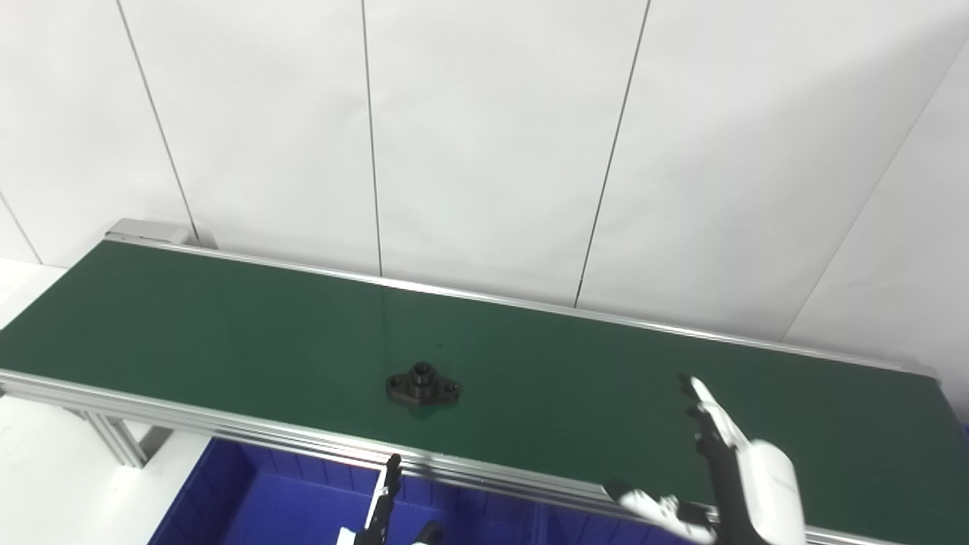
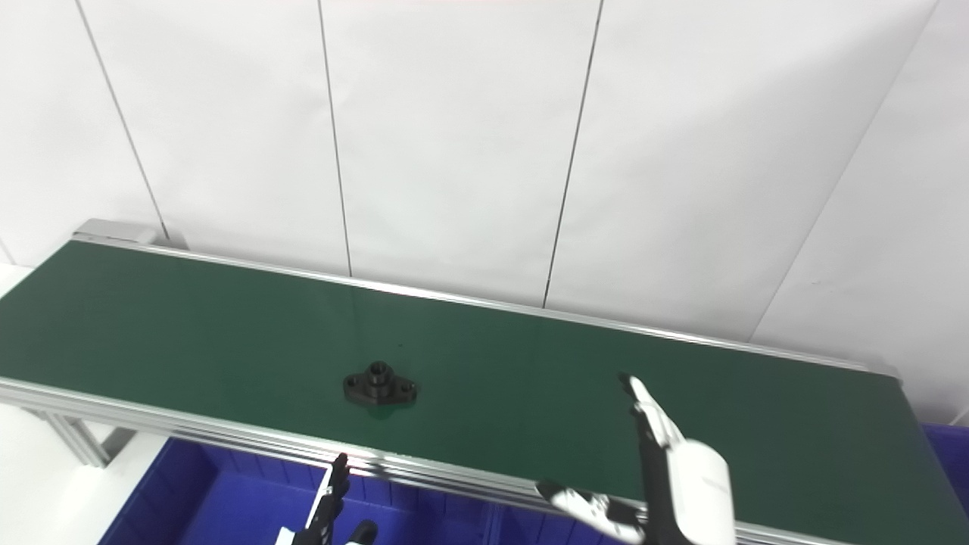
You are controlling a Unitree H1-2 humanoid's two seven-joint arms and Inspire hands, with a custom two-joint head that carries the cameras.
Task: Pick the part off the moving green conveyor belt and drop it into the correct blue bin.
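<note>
The small black flanged part [image 1: 422, 386] should show a hole all the way through when I lift it, since its raised neck has an open round opening [image 1: 422, 368].
A small black flanged part [image 1: 422, 384] lies on the green conveyor belt [image 1: 227, 325], near its front edge and about mid-length; it also shows in the right eye view [image 2: 379, 385]. My right hand [image 1: 727, 469] is open, fingers spread, over the belt's front right area, well to the right of the part and holding nothing. Only the fingertips [image 1: 390, 492] of my left hand show at the bottom edge, below the belt's front rail and over the blue bin [image 1: 250, 492], just below the part.
The belt has aluminium side rails [image 1: 227, 431] and sits before a white panelled wall. Blue bins run under the front edge, with another blue bin [image 2: 954, 454] at the far right. A white table surface [image 1: 45, 469] lies at the left.
</note>
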